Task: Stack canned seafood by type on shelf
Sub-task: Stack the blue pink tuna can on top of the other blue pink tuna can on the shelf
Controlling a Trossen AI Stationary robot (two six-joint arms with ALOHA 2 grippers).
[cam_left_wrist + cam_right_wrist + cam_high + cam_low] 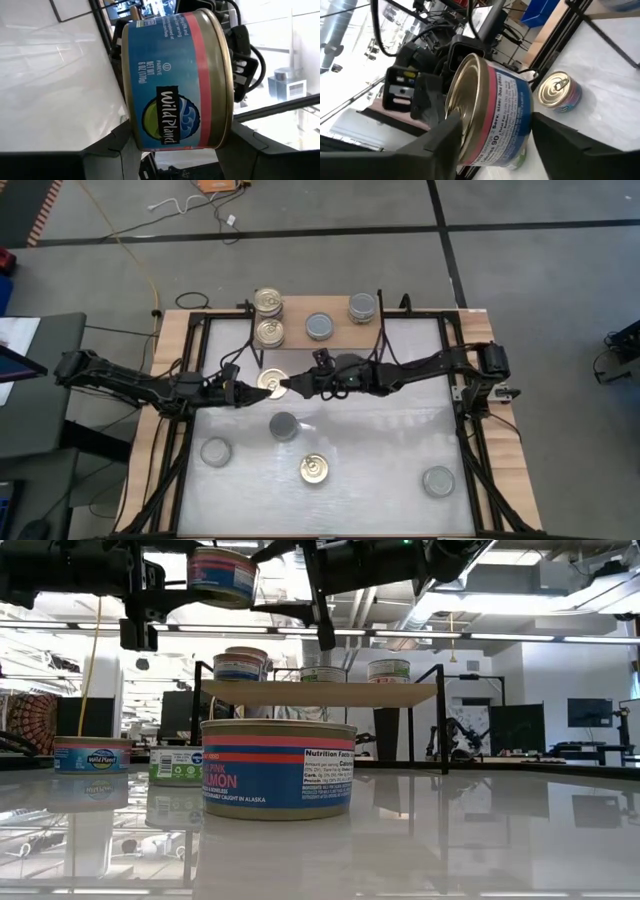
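Next, my right gripper moves back and leaves the held tin (272,384) to my left gripper, because the gold-lidded tins (270,333) are on my left gripper's side of the shelf.
A blue and pink tin (270,380) with a gold lid hangs high above the table's middle, and my left gripper (250,388) is shut on it from the left. My right gripper (298,386) faces it from the right, open, with one finger over the lid (462,100) and one below the base. The shelf (335,312) at the far edge carries three gold-lidded tins (267,302) (268,333) on its left part, two of them stacked, and grey-lidded tins (319,327) (362,307) to their right, the back ones stacked too. My left gripper pinches the tin between its two fingers, one on the gold lid (226,125) and one on the base (131,127). The fingers come level from the table's left. The tin is lifted clear and nearly upright, lid up (222,575). My right gripper stands close around the tin's other side (520,115); I cannot tell whether its fingers touch it.
Loose tins stand on the white tabletop: grey-lidded ones (284,426) (215,451) (438,480) and a gold-lidded one (315,470). In the low view a salmon tin (278,768) stands close in front of the shelf (320,692). Black frame rails run along the table's sides.
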